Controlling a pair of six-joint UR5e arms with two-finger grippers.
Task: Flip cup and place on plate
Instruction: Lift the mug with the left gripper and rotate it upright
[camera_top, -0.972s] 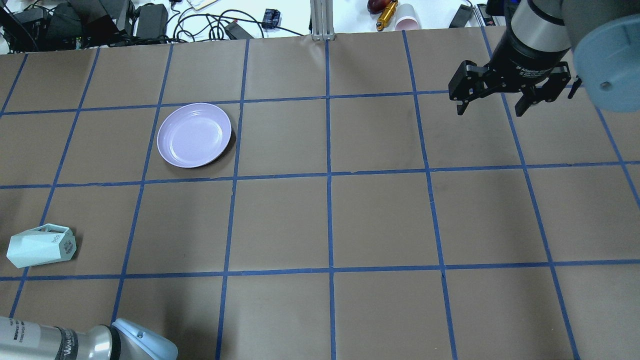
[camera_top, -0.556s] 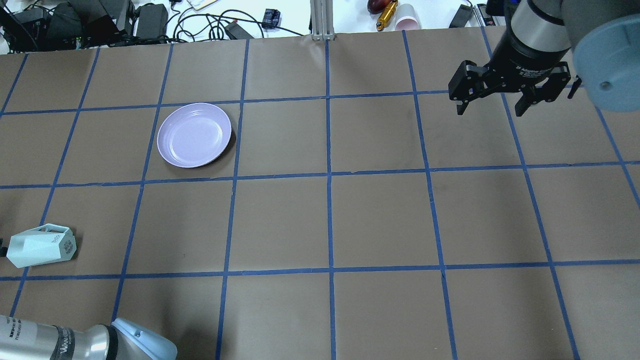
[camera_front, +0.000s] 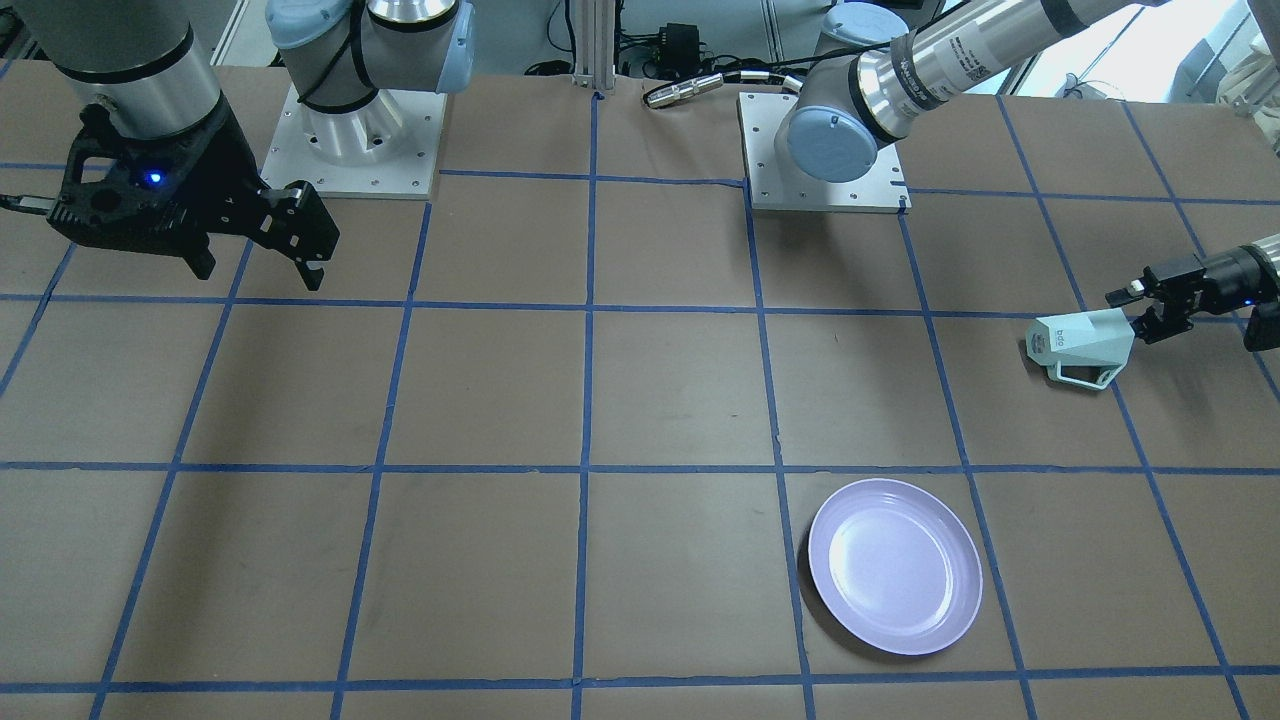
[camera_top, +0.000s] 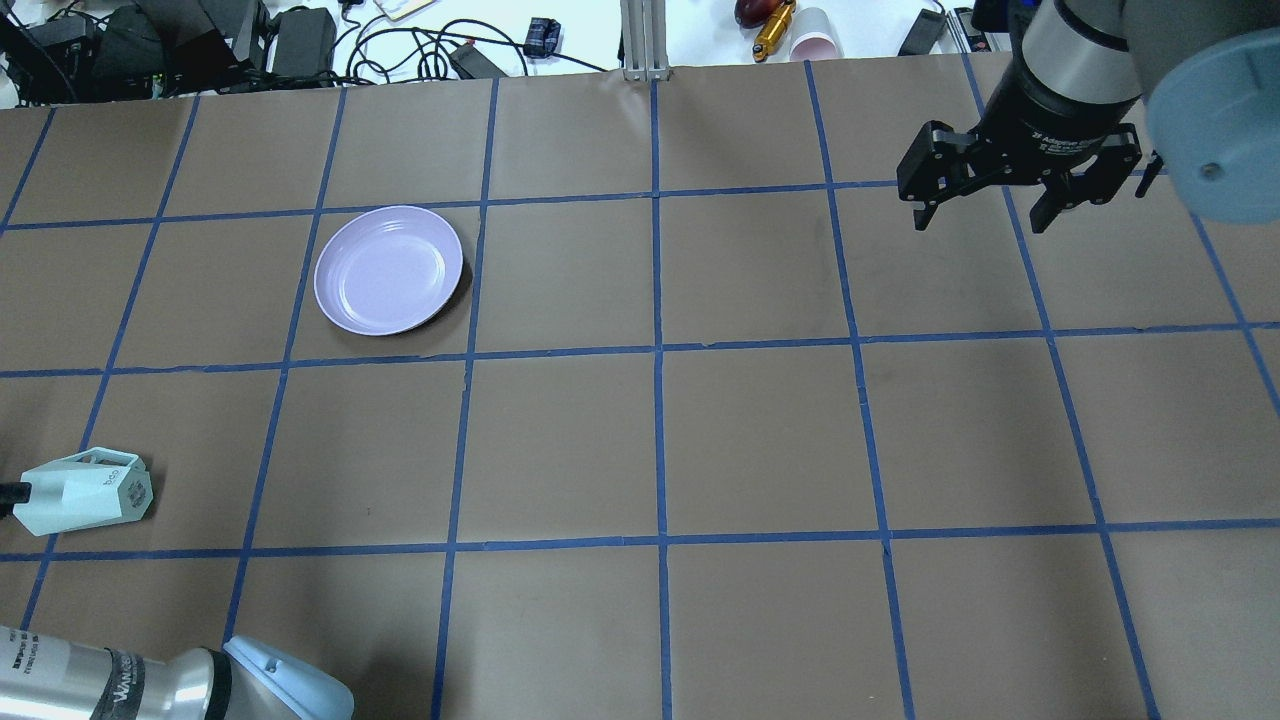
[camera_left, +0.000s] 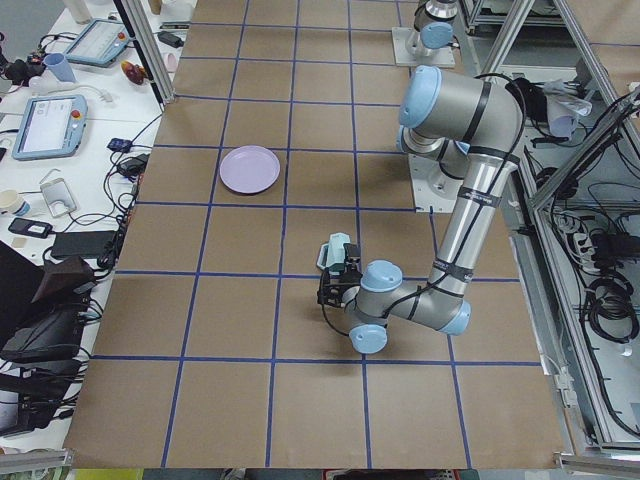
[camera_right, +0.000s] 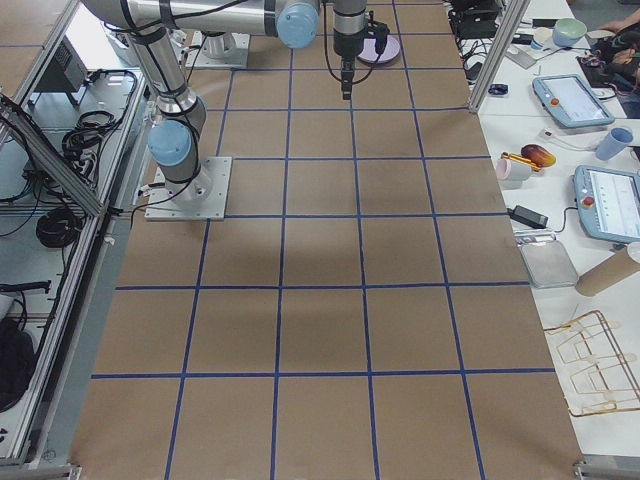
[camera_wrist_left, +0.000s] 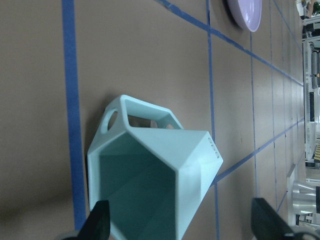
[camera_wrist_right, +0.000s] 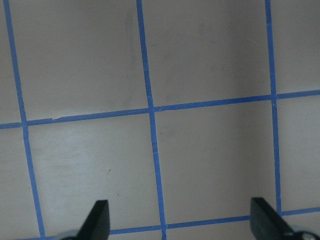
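I expect the cup (camera_front: 1082, 342) to turn base-down with my left gripper when I carry it over the plate, because the mint-green cup's opening (camera_wrist_left: 137, 185) faces that gripper.
The mint-green cup (camera_top: 85, 490) lies on its side near the table's left edge, with its base and logo toward the table's middle. It also shows in the front view (camera_front: 1082, 345). In the left wrist view its teal inside (camera_wrist_left: 150, 200) faces the camera and its handle is turned toward the plate. My left gripper (camera_front: 1140, 312) is open at the cup's mouth and holds nothing; one fingertip (camera_wrist_left: 100, 220) is level with the rim wall. The lavender plate (camera_top: 388, 269) sits empty farther back. My right gripper (camera_top: 985, 215) is open and empty above the far right of the table.
Brown table paper with a blue tape grid (camera_top: 657, 350). Cables, chargers and a pink paper cup (camera_top: 812, 35) lie beyond the table's far edge. My left arm's elbow (camera_top: 280, 685) is at the near left corner.
My left gripper has moved in from the left edge to the cup's mouth. The cup, the plate and the right arm have hardly moved.
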